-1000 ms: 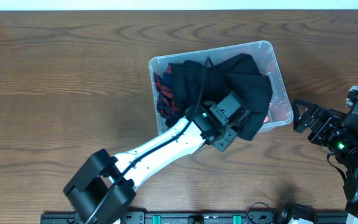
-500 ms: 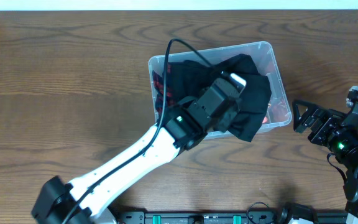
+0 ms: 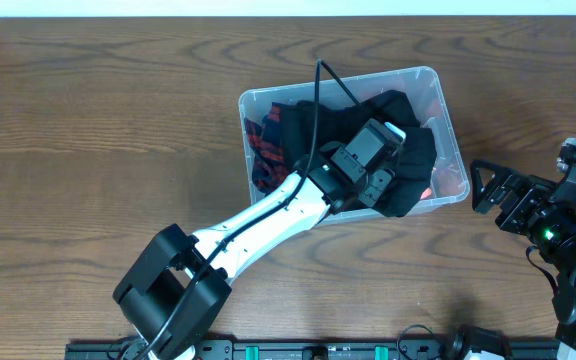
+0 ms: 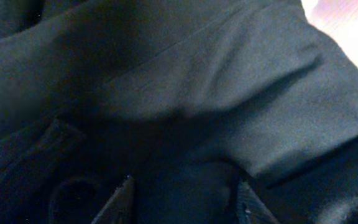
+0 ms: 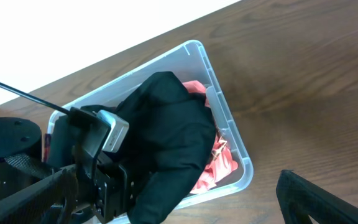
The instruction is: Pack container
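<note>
The black garment's lower edge (image 3: 398, 209) hangs over the bin's front rim, so my left gripper should move back toward the bin's rim and tuck that edge (image 3: 386, 211) inside.
The container (image 3: 430, 74) is a clear plastic bin in the middle of the table; it also shows in the right wrist view (image 5: 199, 51). It holds a black garment (image 3: 413, 150), a pink-red cloth (image 3: 450, 180) at its right end and a red-and-black cloth (image 3: 263, 150) at its left end. The garment's lower edge laps over the front rim. My left gripper (image 3: 373, 165) reaches down into the bin onto the black garment (image 4: 185, 81). Its fingers (image 4: 182, 199) are spread apart against the fabric. My right gripper (image 3: 486, 190) is open and empty, right of the bin.
Brown wood table (image 3: 108, 130) all round the bin. The left arm (image 3: 258, 225) crosses the bin's front rim from the lower left. The right arm's wrist and gripper are at the right edge. A black cable (image 3: 320, 90) arcs over the bin.
My left gripper rose from the garment's overhanging edge at the front rim, then came back down further inside the bin on the garment. The right arm has not moved.
</note>
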Robot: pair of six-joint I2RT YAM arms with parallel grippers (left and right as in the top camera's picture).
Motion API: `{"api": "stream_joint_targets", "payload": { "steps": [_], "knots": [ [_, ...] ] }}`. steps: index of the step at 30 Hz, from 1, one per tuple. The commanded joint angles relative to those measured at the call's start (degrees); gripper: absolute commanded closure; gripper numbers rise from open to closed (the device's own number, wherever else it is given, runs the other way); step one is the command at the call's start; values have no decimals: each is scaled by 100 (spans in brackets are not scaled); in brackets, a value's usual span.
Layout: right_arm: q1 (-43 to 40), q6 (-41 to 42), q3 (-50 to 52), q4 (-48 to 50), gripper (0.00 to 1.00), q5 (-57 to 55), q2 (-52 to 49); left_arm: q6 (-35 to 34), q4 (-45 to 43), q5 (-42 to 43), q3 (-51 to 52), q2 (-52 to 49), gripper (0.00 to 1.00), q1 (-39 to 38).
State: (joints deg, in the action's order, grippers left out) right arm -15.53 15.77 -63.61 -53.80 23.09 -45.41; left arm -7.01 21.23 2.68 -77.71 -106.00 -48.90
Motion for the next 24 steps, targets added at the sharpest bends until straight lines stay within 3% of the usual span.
{"api": "stream_joint_targets", "payload": {
  "steps": [1, 8, 15, 21, 24],
  "knots": [
    [-57, 4, -46, -2, 1, -20, 13, 125, 654, 31, 361, -402, 46, 37],
    [-57, 4, -44, -2, 1, -20, 13, 551, 1676, -555, 361, 450, 46, 37],
    [-57, 4, -44, -2, 1, -20, 13, 321, 1611, -826, 361, 1718, 42, 35],
    [-57, 7, -44, -2, 1, -20, 13, 221, 1624, 138, 391, 1958, 41, 35],
    [-57, 7, -46, -2, 1, -20, 13, 619, 1506, 481, 533, 1801, 41, 24]
  ]
}}
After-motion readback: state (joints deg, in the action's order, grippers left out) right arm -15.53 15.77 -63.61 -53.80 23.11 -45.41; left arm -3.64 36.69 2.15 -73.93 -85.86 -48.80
